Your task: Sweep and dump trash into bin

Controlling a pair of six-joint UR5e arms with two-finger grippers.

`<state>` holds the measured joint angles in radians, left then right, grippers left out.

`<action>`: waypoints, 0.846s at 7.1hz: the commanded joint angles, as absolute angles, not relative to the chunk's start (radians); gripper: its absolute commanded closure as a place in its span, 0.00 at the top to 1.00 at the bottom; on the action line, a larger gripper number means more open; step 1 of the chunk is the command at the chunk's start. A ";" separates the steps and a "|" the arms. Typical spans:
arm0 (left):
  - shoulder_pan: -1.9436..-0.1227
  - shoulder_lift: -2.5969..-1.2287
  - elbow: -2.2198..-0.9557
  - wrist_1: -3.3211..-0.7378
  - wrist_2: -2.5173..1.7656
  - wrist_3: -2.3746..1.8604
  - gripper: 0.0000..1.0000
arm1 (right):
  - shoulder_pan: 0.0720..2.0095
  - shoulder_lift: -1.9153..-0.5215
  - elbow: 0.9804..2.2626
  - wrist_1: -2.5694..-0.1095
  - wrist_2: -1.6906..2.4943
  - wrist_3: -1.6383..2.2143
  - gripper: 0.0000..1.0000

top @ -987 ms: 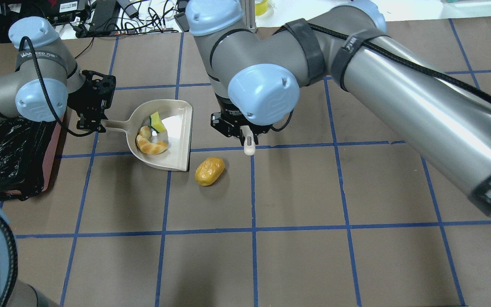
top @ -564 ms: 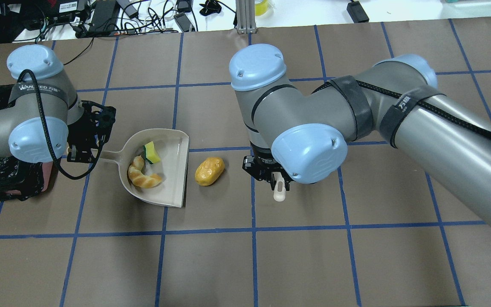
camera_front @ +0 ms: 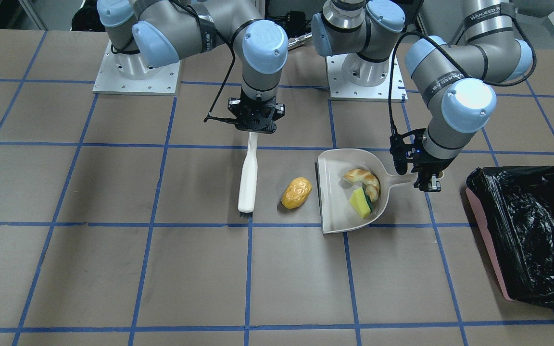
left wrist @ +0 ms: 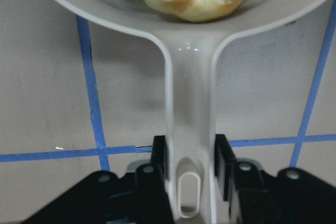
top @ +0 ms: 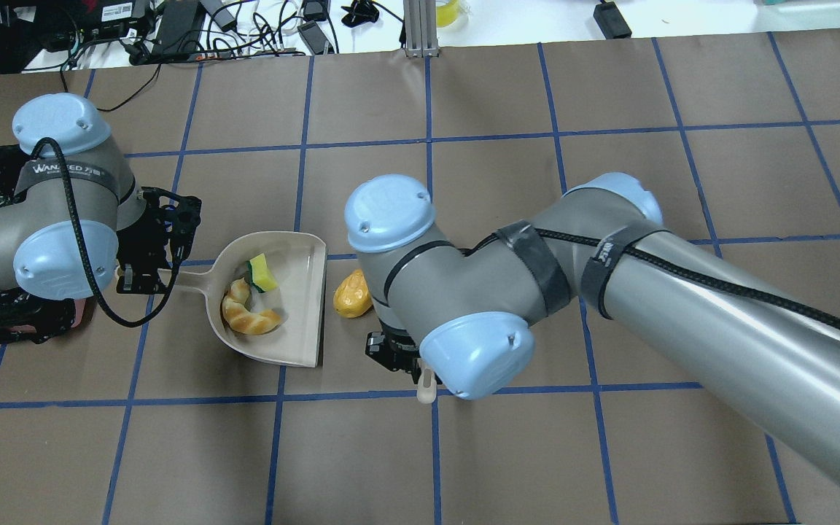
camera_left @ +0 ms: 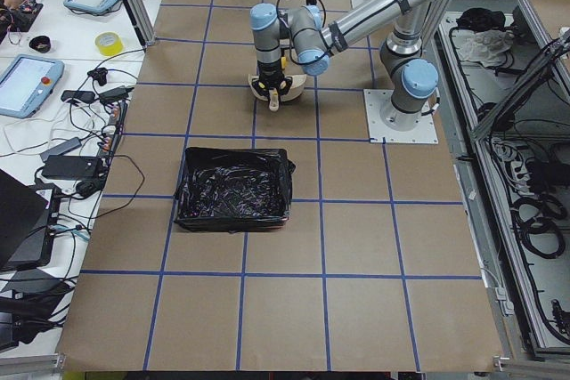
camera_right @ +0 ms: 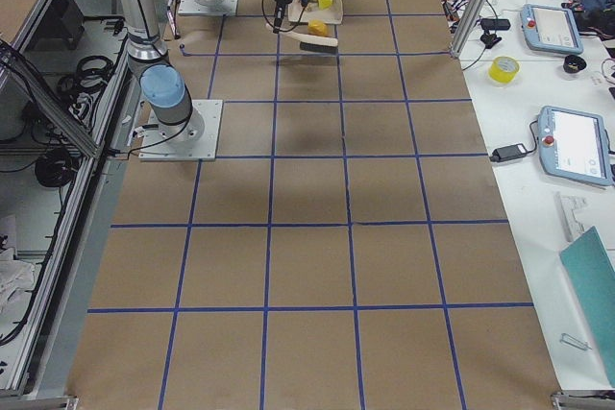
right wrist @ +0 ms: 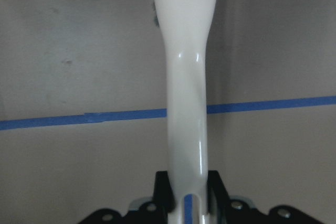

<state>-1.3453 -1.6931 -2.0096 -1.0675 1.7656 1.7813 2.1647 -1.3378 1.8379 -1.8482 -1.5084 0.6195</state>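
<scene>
The golden-brown oval (camera_front: 296, 193) is just outside the dustpan and the brush head is behind the oval, so the robot's right gripper should sweep toward the dustpan and push the oval over its open edge (camera_front: 320, 199).
My left gripper (camera_front: 423, 179) is shut on the handle of the cream dustpan (camera_front: 334, 211), which lies flat on the table. In the pan lie the beige crescent (camera_front: 364, 179) and the yellow wedge (camera_front: 359, 202). The golden-brown oval (camera_front: 296, 192) sits on the table just outside the pan's open edge. My right gripper (camera_front: 256, 124) is shut on a white brush (camera_front: 248, 175), whose head is beside the oval on the side away from the pan. In the overhead view the right arm partly hides the oval (top: 351, 295). The wrist views show the pan handle (left wrist: 190, 124) and the brush handle (right wrist: 186, 77) clamped.
The pink bin with its black bag (camera_front: 532, 230) stands on the table beyond the left gripper, on the robot's left, and also shows in the exterior left view (camera_left: 233, 189). Blue tape lines cross the brown table. Cables and gear lie past the far edge (top: 172, 29).
My right arm has swung toward the robot's side of the table with the brush, now level with the oval. The dustpan moved the same way with the left gripper. The oval has not moved.
</scene>
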 commanded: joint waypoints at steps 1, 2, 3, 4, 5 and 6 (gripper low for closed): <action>-1.350 -1.692 -2.011 -1.068 1.766 1.779 0.00 | 2.247 -1.215 1.761 -1.907 -1.509 0.528 0.00; -1.350 -1.692 -2.011 -1.068 1.766 1.779 0.00 | 2.273 -1.175 1.697 -1.911 -1.494 0.482 0.00; -1.350 -1.692 -2.010 -1.068 1.766 1.778 0.00 | 2.295 -1.129 1.601 -1.905 -1.476 0.485 0.00; -1.350 -1.692 -2.010 -1.068 1.766 1.778 0.00 | 2.336 -1.067 1.510 -1.911 -1.420 0.498 0.00; -1.350 -1.692 -2.010 -1.068 1.766 1.778 0.00 | 2.359 -1.013 1.440 -1.908 -1.419 0.520 0.00; -1.350 -1.692 -2.008 -1.068 1.766 1.778 0.00 | 2.358 -0.997 1.424 -1.905 -1.433 0.515 0.00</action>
<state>-1.3498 -1.6920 -2.0092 -1.0676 1.7657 1.7780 2.3450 -1.0370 1.4744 -1.9080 -1.4298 0.5110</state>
